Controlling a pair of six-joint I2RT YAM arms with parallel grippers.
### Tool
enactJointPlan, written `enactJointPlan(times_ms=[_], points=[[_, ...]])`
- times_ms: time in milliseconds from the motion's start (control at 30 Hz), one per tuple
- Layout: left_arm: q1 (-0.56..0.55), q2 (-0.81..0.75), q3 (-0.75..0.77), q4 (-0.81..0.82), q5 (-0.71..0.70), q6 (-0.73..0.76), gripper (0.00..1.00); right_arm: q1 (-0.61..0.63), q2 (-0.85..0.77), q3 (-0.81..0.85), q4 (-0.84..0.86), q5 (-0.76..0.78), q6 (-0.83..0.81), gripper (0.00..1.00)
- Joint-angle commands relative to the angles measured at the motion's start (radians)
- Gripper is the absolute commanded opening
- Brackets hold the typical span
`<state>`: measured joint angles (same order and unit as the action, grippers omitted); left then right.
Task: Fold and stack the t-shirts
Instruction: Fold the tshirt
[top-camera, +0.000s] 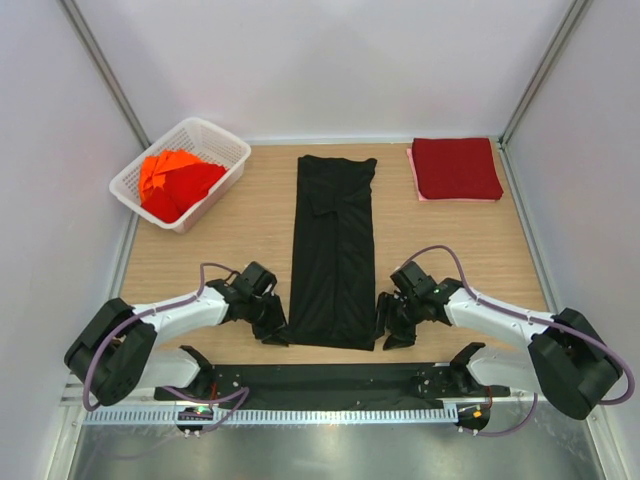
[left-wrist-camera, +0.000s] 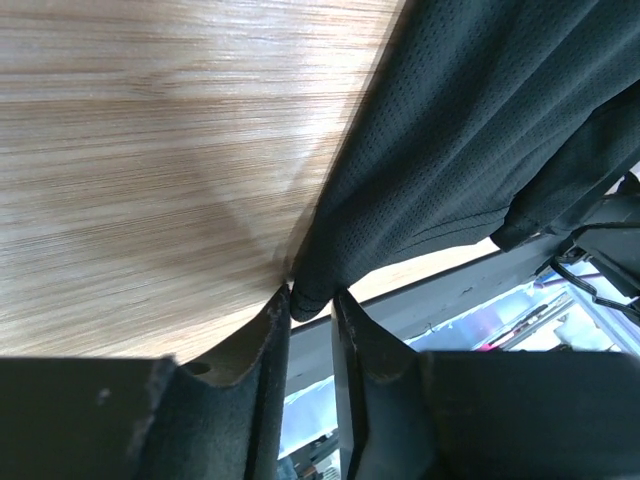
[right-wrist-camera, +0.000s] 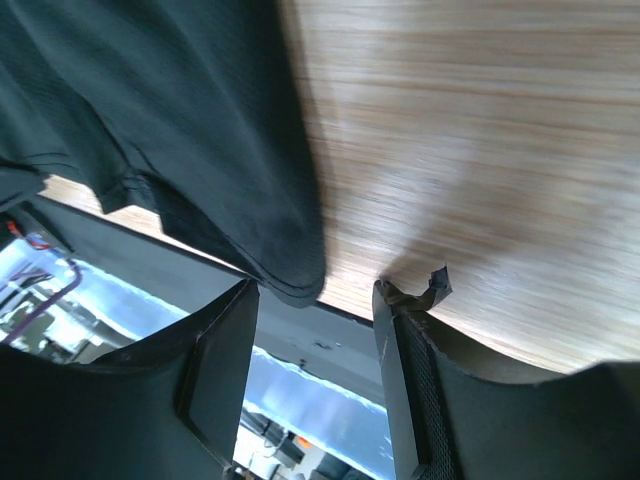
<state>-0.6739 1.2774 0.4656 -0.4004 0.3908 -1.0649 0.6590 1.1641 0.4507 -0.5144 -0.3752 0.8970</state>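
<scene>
My left gripper holds only the end of the black t-shirt's corner, so next I open it and grab the cloth farther in before I fold.
A black t-shirt lies folded into a long narrow strip down the middle of the table. My left gripper is at its near left corner, shut on the hem of the black shirt, pinched between the fingertips. My right gripper is at the near right corner, open, with the corner of the black shirt lying between its jaws but not clamped. A dark red t-shirt lies folded at the far right. Orange-red t-shirts lie crumpled in the basket.
A white lattice basket stands at the far left. The table's near edge with a black rail runs just in front of both grippers. Grey walls enclose the table on three sides.
</scene>
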Motion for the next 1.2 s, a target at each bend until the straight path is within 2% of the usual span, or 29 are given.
enactJointPlan(times_ms=[0, 400, 533, 700, 967, 1167], points=[[-0.006, 0.025, -0.025, -0.011, -0.072, 0.039, 0.24, -0.001, 0.020, -0.024, 0.094, -0.010, 0.040, 0.56], [-0.006, 0.022, -0.015, 0.002, -0.067, 0.023, 0.17, -0.001, 0.049, -0.040, 0.108, 0.019, 0.013, 0.52], [-0.006, -0.010, -0.021, -0.014, -0.099, -0.004, 0.39, -0.001, 0.065, -0.030, 0.093, 0.027, 0.000, 0.52], [-0.006, -0.047, -0.013, -0.017, -0.116, -0.007, 0.44, -0.001, 0.069, -0.021, 0.080, 0.024, -0.023, 0.52], [-0.006, 0.060, 0.028, -0.006, -0.129, 0.026, 0.41, 0.001, 0.144, -0.004, 0.103, 0.025, -0.049, 0.52], [-0.006, 0.148, 0.070, 0.005, -0.119, 0.066, 0.27, -0.001, 0.193, 0.013, 0.106, 0.033, -0.078, 0.51]])
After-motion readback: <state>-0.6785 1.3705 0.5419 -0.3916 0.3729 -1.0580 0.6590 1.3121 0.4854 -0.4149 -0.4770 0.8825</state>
